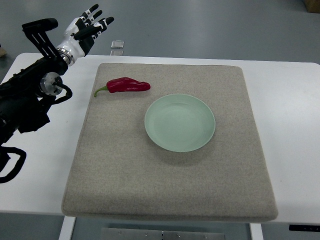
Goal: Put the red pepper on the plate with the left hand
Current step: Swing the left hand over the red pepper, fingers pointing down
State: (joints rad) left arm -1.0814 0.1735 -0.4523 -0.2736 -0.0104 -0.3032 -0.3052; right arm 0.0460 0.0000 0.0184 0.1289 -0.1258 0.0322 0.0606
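Note:
The fingers of my left gripper point past the table's far edge (99,56), away from the red pepper. I should turn them down and put them around the pepper's body (117,85) near its stem.
A red pepper (128,85) with a green stem lies on the grey mat (170,185), its stem pointing left. To its lower right sits an empty pale green plate (180,122), near the mat's middle. My left hand (89,26) is raised at the upper left, beyond the table's far edge, above and left of the pepper. Its fingers are spread and hold nothing. The right arm does not show.
The mat covers most of a white table (290,100). A small clear object (117,45) lies on the floor just past the table's far edge. My left arm's black forearm (25,100) crosses the table's left side.

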